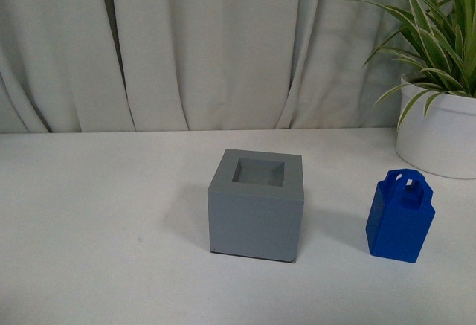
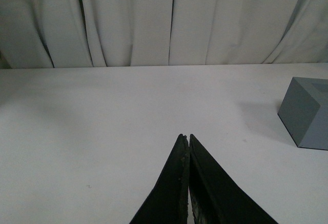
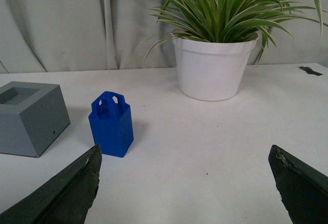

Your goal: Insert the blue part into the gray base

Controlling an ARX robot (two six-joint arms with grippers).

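I expect the loop handle (image 3: 109,102) and upper body of the blue part to stay above the gray base's rim when I insert it, because the blue part is taller than the gray base (image 3: 34,119).
The gray base (image 1: 256,206) stands near the middle of the white table, its square top hole empty. The blue part (image 1: 400,218) stands upright on the table to the right of it, apart from it, loop handle up. Neither arm shows in the front view. In the left wrist view my left gripper (image 2: 185,138) is shut with nothing in it, and a corner of the gray base (image 2: 307,114) shows off to one side. In the right wrist view my right gripper (image 3: 184,155) is wide open over bare table, the blue part (image 3: 111,124) just beyond one fingertip, the gray base (image 3: 31,117) further off.
A white pot with a green plant (image 1: 439,128) stands at the back right of the table, behind the blue part. A pale curtain (image 1: 208,42) hangs behind the table. A small dark object (image 3: 310,70) lies on the table past the pot (image 3: 214,67).
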